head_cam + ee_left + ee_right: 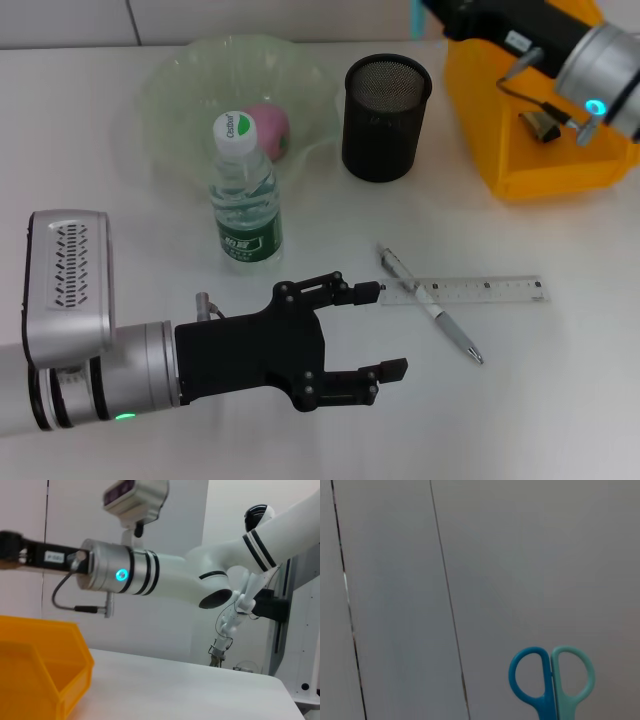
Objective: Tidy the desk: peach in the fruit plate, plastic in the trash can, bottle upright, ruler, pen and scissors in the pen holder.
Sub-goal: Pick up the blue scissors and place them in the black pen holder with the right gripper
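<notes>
The scissors' handles (552,680) are up and the pen holder's opening (388,83) is open. My right gripper should keep moving over the pen holder's opening, lower the scissors' blades inside and let go there.
My left gripper (385,330) is open and empty, low over the table just left of the ruler (480,291) and the pen (432,313), which lies across the ruler's left end. The water bottle (245,195) stands upright in front of the green fruit plate (175,80), which holds the pink peach (272,130). The black mesh pen holder (387,117) stands right of the plate. My right arm (500,30) reaches over the yellow bin (530,165); its gripper is cut off at the top edge. The right wrist view shows the blue and teal scissors (552,680) held up in the air. The water bottle is plastic.
The yellow bin also shows in the left wrist view (45,665), with the right arm (130,575) above it. The white table (560,400) extends to the right of the pen.
</notes>
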You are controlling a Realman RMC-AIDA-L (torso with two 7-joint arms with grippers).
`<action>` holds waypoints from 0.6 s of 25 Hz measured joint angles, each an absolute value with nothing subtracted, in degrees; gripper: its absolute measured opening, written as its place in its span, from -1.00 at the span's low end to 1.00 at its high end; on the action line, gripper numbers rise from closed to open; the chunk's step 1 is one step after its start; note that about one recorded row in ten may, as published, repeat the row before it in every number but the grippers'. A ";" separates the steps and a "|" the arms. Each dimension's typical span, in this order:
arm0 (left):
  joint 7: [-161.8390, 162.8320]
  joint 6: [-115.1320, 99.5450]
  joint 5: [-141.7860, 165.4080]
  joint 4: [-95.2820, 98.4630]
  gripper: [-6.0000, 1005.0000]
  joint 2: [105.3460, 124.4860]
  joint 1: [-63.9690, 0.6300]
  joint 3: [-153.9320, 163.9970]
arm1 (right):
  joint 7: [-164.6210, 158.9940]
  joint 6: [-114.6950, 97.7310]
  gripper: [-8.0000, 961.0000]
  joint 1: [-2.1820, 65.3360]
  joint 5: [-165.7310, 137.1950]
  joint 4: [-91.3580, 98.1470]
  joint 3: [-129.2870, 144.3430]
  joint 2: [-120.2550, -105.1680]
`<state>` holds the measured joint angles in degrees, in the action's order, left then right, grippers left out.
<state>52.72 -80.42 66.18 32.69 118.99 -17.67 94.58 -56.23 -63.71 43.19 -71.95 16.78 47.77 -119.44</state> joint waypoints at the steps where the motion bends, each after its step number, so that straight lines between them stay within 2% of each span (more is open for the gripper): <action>1: 52.66 -80.42 66.18 32.69 0.60 119.00 -17.67 94.59 | -56.23 -63.71 -0.51 43.19 -71.95 16.78 47.77 -119.44; 15: 52.25 -80.77 66.18 32.70 0.60 118.91 -17.58 94.56 | -55.71 -57.51 -0.50 44.61 -72.51 14.51 51.47 -119.70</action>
